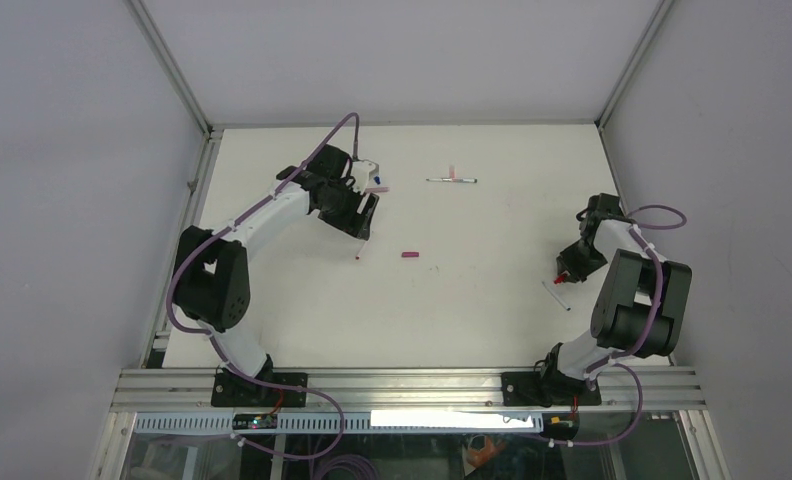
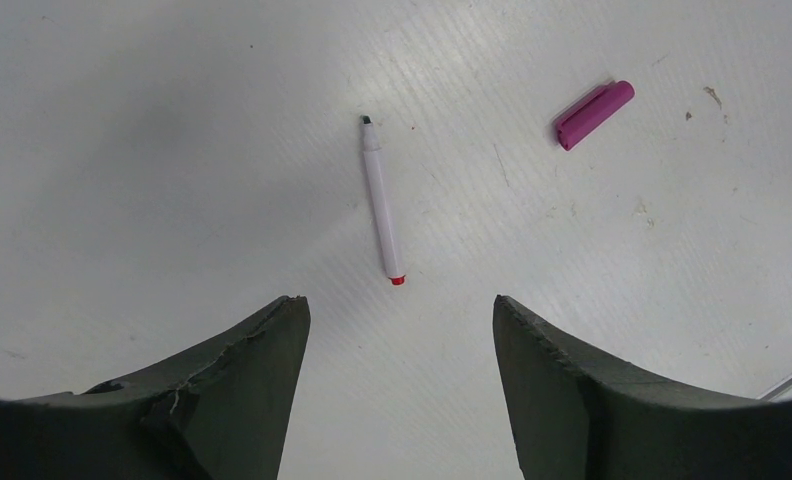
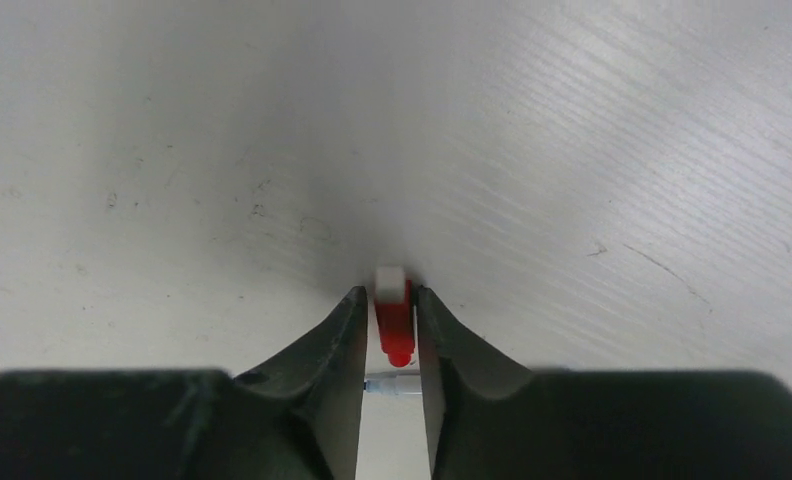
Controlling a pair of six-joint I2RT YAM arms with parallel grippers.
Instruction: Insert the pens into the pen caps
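Observation:
The white pen narrows to a slim neck, so I expect most of its body to stay outside the red cap when the robot pushes it in.
My left gripper is open and empty, hovering just above a white pen with a red end. In the left wrist view that pen lies on the table just ahead of the gripper, with a magenta cap to its right; the cap also shows in the top view. My right gripper is shut on a red cap, held close to the table between the fingertips. A thin pen lies just beside it and shows below the jaws.
Another pen lies at the far middle with a small pink piece across it. A blue cap and a pink pen lie beside the left wrist. The table is walled on three sides.

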